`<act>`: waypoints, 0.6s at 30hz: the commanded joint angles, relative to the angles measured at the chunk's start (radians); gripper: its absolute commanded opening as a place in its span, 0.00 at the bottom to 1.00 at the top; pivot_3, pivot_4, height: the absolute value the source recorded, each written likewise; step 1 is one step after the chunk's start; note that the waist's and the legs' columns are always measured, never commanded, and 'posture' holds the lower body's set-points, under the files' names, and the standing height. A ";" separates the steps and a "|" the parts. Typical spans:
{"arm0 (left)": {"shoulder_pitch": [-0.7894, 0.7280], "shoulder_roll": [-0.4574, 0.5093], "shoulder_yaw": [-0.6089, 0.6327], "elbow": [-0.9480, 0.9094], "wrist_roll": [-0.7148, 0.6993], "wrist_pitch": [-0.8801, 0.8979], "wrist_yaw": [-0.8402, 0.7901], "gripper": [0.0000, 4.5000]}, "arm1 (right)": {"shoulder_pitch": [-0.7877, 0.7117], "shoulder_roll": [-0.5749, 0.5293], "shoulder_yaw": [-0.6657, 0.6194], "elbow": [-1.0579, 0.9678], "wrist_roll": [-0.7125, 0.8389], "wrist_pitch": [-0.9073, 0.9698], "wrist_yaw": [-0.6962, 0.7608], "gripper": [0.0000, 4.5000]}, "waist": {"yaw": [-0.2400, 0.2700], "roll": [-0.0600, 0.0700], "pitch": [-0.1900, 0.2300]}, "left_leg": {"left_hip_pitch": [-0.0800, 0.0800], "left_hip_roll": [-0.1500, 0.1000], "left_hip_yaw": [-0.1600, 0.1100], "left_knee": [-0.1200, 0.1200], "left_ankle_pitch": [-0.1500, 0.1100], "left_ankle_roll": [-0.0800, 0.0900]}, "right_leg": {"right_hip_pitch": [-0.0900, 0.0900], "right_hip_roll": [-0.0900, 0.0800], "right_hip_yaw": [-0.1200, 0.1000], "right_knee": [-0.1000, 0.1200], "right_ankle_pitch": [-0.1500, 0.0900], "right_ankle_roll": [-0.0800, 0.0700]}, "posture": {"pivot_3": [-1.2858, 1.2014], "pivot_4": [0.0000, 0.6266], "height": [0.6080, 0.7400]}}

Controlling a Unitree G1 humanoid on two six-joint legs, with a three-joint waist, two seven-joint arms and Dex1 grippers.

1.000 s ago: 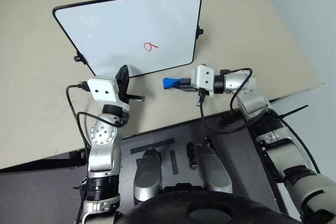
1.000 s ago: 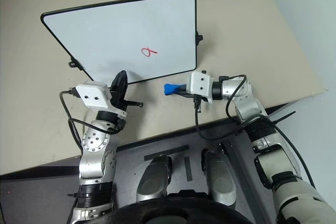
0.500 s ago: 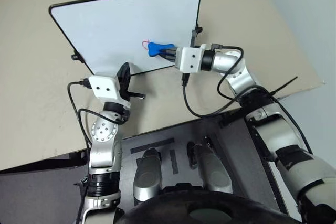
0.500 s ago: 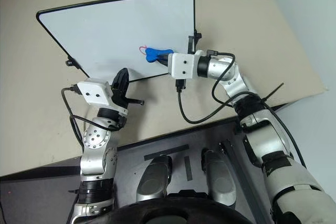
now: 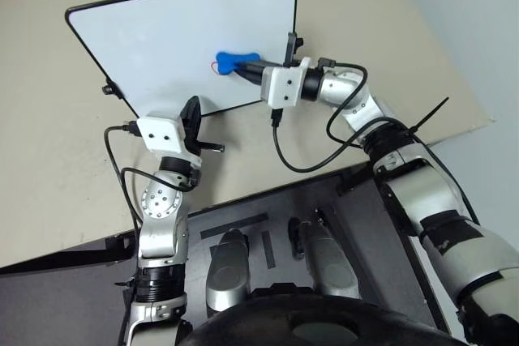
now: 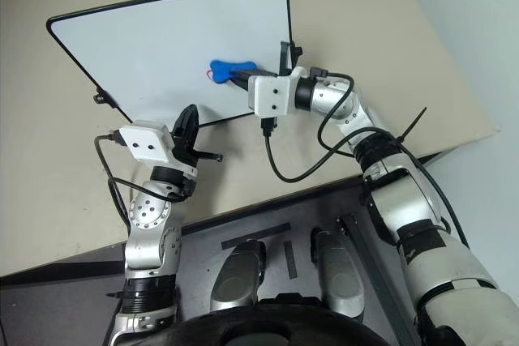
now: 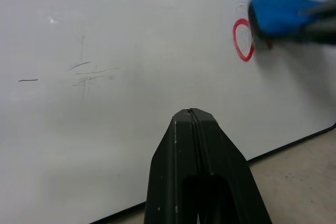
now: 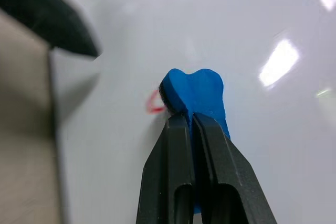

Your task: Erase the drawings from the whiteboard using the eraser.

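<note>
Part of the red loop (image 5: 215, 67) pokes out past the eraser's end, so next my right gripper drags the eraser back over the loop toward the whiteboard's near edge (image 5: 230, 107).
The whiteboard (image 5: 162, 46) is propped at a tilt on the beige table, white with a thin black rim. My right gripper (image 5: 253, 70) is shut on the blue eraser (image 5: 236, 61), which rests over the red drawings (image 7: 242, 40) near the board's middle right. Part of the red loop still shows beside the eraser (image 8: 194, 94) in the right wrist view. My left gripper (image 5: 192, 113) is shut and holds nothing, pointing at the board's near edge. In the left wrist view its fingertips (image 7: 190, 116) are pressed together, with the eraser (image 7: 278, 15) beyond.
Faint grey marker traces (image 7: 84, 72) show on the board's surface. Black clips (image 5: 109, 88) sit on the board's sides. The beige table (image 5: 49, 160) ends at a near edge just in front of my arms, and its right edge (image 5: 454, 62) slants away.
My right gripper carried the eraser from the bare table by the board's near edge up onto the board, over the red scribble. The left gripper stayed put.
</note>
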 commanded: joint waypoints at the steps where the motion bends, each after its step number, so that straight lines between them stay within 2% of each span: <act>1: -0.018 0.001 -0.003 -0.007 0.007 -0.025 0.001 0.00 | -0.009 0.021 -0.014 -0.038 0.028 -0.014 -0.015 0.01 | 0.000 0.000 0.000 | 0.000 0.000 0.000 0.000 0.000 0.000 | 0.000 0.000 0.000 0.000 0.000 0.000 | 0.52 0.24 1.00; 7: -0.028 0.001 -0.004 0.003 0.007 -0.028 -0.001 0.00 | 0.038 0.039 0.034 0.014 -0.014 0.003 0.015 0.01 | 0.000 0.000 0.000 | -0.001 0.000 0.000 0.000 -0.002 -0.001 | -0.002 0.000 0.000 -0.001 -0.001 0.001 | 0.52 0.24 1.00; 18: -0.032 0.009 0.001 0.005 0.006 -0.029 -0.005 0.00 | 0.016 0.048 0.036 0.094 -0.065 0.000 -0.077 0.01 | 0.000 0.000 0.000 | -0.001 0.000 0.000 0.000 -0.003 -0.001 | -0.003 0.000 0.000 0.000 0.000 -0.001 | 0.52 0.24 1.00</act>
